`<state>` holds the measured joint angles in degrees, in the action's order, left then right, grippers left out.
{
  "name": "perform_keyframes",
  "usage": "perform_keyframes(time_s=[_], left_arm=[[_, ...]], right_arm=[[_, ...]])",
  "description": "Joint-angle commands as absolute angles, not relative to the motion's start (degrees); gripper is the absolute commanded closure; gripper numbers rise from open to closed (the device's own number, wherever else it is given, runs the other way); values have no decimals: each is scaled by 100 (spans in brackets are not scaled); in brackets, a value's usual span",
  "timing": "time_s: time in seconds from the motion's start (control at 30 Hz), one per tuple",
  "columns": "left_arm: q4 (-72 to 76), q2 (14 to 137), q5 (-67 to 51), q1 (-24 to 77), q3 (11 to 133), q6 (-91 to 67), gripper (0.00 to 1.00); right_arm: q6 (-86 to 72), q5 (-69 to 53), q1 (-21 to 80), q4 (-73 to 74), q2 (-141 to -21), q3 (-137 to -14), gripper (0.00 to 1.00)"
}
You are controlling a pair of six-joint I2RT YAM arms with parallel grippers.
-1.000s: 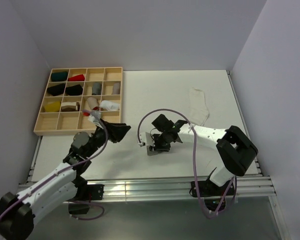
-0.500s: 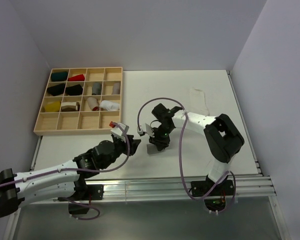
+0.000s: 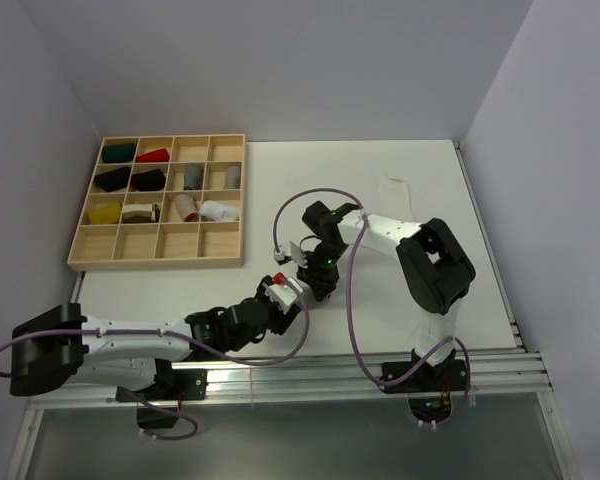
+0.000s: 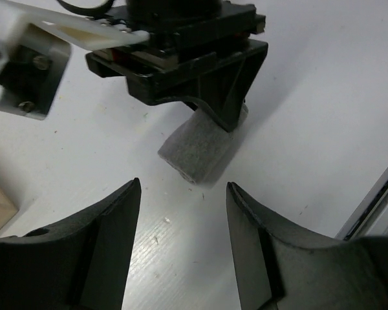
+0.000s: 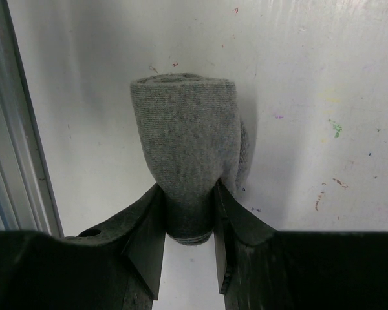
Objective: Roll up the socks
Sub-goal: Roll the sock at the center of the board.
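Observation:
The grey roll's loose end [image 4: 183, 158] points toward my left gripper's open fingers, so I keep moving in until those fingers straddle the roll [image 4: 200, 142], then close them.
The grey sock [image 5: 184, 142] is rolled into a short thick bundle resting on the white table. My right gripper [image 5: 187, 190] is shut on its near end, one finger on each side. In the left wrist view the roll [image 4: 200, 150] sticks out below the right gripper [image 4: 181, 58]. My left gripper [image 4: 182, 188] is open and empty just short of the roll, jaws wide apart. From above, the left gripper [image 3: 285, 300] and right gripper [image 3: 315, 282] meet at the table's front middle, hiding the roll. The white sock [image 3: 398, 192] lies flat at the back right, partly behind the right arm.
A wooden compartment tray [image 3: 80, 262] stands at the back left, holding several small cloth bundles in red, green, black, yellow, grey and white. The metal rail [image 3: 310, 375] runs along the near table edge and shows in the wrist views [image 5: 13, 129]. Walls close in both sides.
My left arm has swung right and stretched along the front edge until its open gripper faces the roll. My right gripper, still shut on the grey roll, has shifted slightly left.

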<state>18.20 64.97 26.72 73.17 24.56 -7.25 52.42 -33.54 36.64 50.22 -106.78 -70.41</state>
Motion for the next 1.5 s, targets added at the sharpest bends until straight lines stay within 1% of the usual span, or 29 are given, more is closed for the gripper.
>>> perform_keyframes(time_s=[0.0, 0.07, 0.2, 0.43, 0.67, 0.87, 1.2, 1.47], left_arm=[[2565, 6741, 2619, 7409, 2619, -151, 40], [2863, 6934, 2532, 7435, 2602, -62, 39], [3303, 7347, 2286, 7471, 2619, 649, 38], [4103, 8190, 2092, 7515, 2654, 1168, 36], [4841, 8938, 2118, 7515, 2698, 1705, 35], [5158, 9422, 2284, 7515, 2804, 2021, 35], [4817, 9914, 2163, 7418, 3120, 2136, 35], [4071, 9870, 1767, 7190, 3287, 1855, 40]], right_arm=[[5388, -2751, 3604, 5352, -11109, -6908, 81], [5379, -2742, 3586, 5405, -11153, -6934, 82], [5370, -2742, 3551, 5484, -11311, -7022, 82], [5370, -2882, 3525, 5721, -11531, -7224, 82], [5362, -2900, 3507, 5897, -11698, -7330, 83], [5370, -2892, 3498, 5976, -11786, -7374, 83], [5458, -2944, 3489, 6178, -11900, -7462, 83], [5519, -2953, 3489, 6293, -11936, -7497, 84]])
